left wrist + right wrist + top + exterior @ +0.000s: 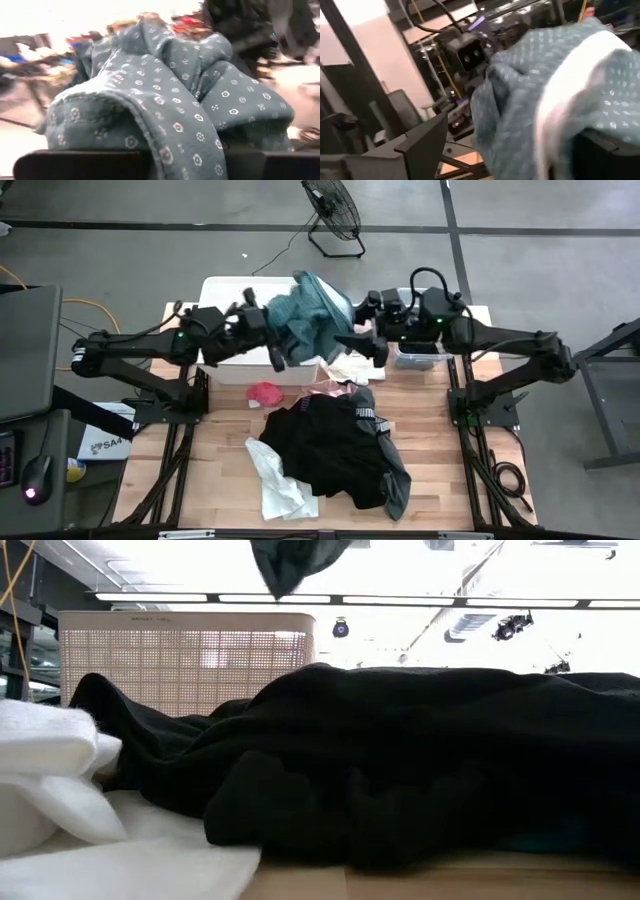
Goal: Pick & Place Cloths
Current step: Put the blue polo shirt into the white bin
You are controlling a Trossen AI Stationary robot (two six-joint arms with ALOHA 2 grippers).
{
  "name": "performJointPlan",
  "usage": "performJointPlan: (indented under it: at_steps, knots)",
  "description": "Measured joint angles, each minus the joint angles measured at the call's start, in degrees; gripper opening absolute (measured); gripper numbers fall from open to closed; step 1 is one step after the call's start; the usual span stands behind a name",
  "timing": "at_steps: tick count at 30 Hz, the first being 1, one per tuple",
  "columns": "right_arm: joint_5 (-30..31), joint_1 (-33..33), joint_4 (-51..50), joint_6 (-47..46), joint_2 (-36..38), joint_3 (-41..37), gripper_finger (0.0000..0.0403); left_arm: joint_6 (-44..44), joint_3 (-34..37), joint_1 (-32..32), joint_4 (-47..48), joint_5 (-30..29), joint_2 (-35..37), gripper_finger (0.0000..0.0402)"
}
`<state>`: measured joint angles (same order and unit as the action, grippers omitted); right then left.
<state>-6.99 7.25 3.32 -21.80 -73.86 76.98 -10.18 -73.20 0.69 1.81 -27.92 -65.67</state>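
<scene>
The teal cloth (pixel 600 116) hangs over the open finger of my right gripper. That gripper should move back before my left gripper lowers the cloth into the white basket (pixel 232 292).
A teal-green cloth (pixel 312 312) with a small pale print is lifted over the white slatted basket (pixel 225 290); its lower tip (pixel 295 565) hangs into the low view's top. My left gripper (pixel 277 350) is shut on it from the left. My right gripper (pixel 360 345) is open at its right side. On the table lie a black garment heap (pixel 335 442), a white cloth (pixel 282 485), a grey piece (pixel 397 475) and a small red-pink piece (pixel 265 392). My left gripper pinches a bunched fold of the teal cloth (pixel 182 160) between its two fingers (pixel 80 165), coming about level from the table's left. The cloth is lifted clear and drapes over and below the fingers in slack folds. My right gripper is open: the teal cloth's right side (pixel 600 115) lies over one finger (pixel 607 152). The other finger (pixel 422 142) stands apart from it, with my left arm and the room beyond showing in between. The fingers come level from the table's right.
A clear plastic tub (pixel 420 358) sits at the far right beside the basket. A floor fan (pixel 335 215) stands beyond the far edge. In the low view the black heap (pixel 420 770) and white cloth (pixel 70 790) block the lower part of the basket (pixel 190 665).
</scene>
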Motion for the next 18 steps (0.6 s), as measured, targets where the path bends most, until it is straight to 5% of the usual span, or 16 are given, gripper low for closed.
performJointPlan:
  at_steps: [18]
  knots:
    - [14.6, 0.0, -4.9, 2.5, 5.4, -0.1, 0.0316, -6.6, -0.1, 0.0, 13.2, -24.1, 8.1, 0.0060]
